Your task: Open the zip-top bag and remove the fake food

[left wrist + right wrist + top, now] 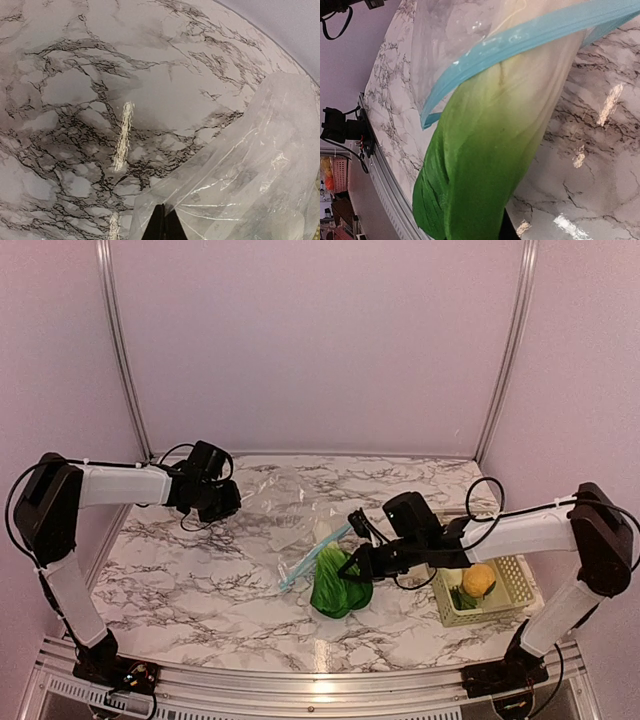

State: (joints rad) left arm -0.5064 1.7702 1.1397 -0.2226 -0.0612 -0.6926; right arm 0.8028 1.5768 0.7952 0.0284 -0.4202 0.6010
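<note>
My right gripper keeps pulling the vegetable's stem free and lets go over the basket point(512, 585), because the vegetable's leaves are past the bag's blue strip point(314, 557) and my left gripper is holding the bag.
The clear zip-top bag point(283, 508) lies crumpled mid-table, its light blue zipper strip point(308, 568) toward the front. My left gripper point(226, 502) is shut on the bag's far left edge; in the left wrist view the black fingertips point(164, 223) pinch the clear plastic point(240, 175). My right gripper point(352, 568) is shut on the fake food, a green leafy vegetable point(338, 590). In the right wrist view the vegetable point(485, 170) fills the lower middle of the frame and hides most of the jaws. Its pale stem still passes under the blue strip point(520, 45) into the bag mouth, while the leaves are outside.
A pale yellow-green lattice basket point(512, 575) stands at the right beside the right arm and holds a yellow-orange round fruit point(478, 580) and a small green piece. The table's front rail point(320, 680) runs just below the vegetable.
</note>
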